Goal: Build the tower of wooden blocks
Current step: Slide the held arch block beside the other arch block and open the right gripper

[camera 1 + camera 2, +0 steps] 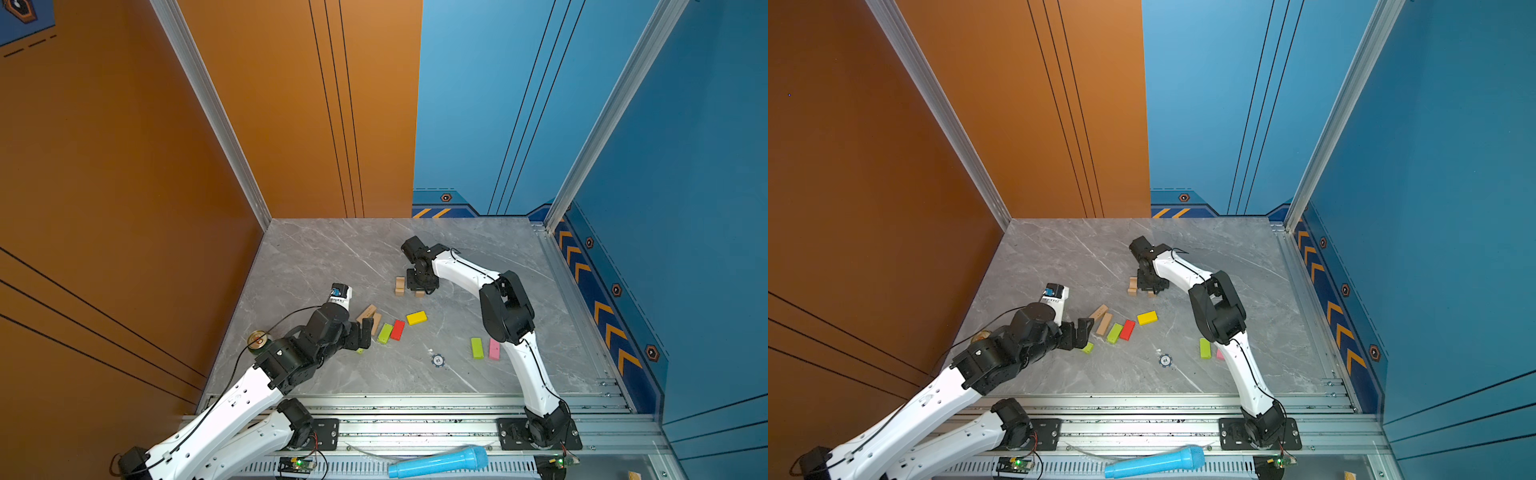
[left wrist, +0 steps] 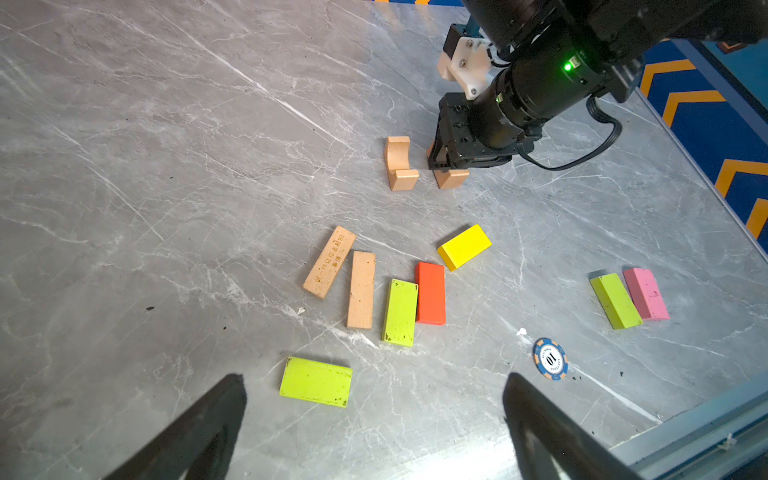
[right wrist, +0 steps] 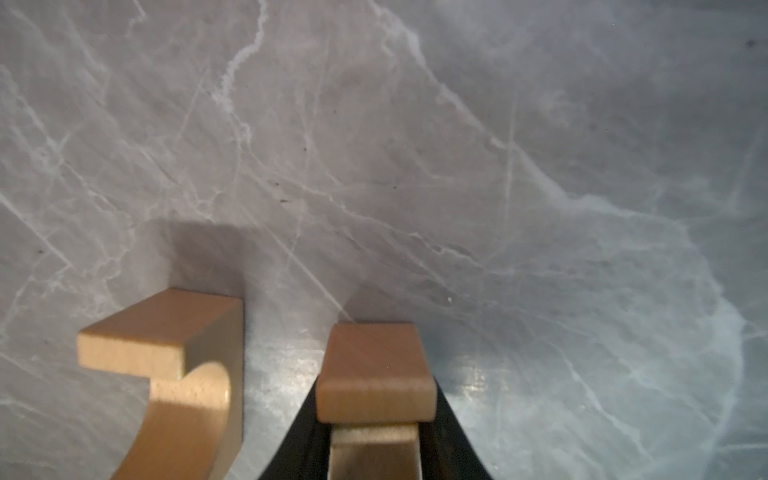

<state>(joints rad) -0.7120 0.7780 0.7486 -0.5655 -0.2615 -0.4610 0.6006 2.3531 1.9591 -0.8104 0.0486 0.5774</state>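
A gap [image 3: 280, 364] lies between my held notched tan block and the second one [image 3: 160, 328]. Next, my right gripper slides the held block closer, then opens wide and squeezes the two together.
My right gripper [image 3: 374, 415] is shut on a notched tan block [image 3: 374, 365] that touches the grey table [image 1: 316, 257], seen too in a top view [image 1: 419, 293]. A second notched tan block [image 3: 174, 374] stands just beside it. My left gripper [image 2: 374, 378] hangs open above a flat lime green block [image 2: 316, 381]. Beyond it lie two plain tan blocks [image 2: 329, 262], a lime one [image 2: 400, 312], a red one [image 2: 430, 293] and a yellow one [image 2: 464, 246]. A lime block [image 2: 616, 301] and a pink block [image 2: 646, 293] lie together apart. The tower is out of view; every block rests singly.
A green drink can [image 1: 258, 340] stands behind the left arm near the orange wall. A blue-white round token [image 1: 437, 360] lies toward the table's front. A light blue cylinder [image 1: 438, 461] rests on the front metal rails. Walls close in three sides.
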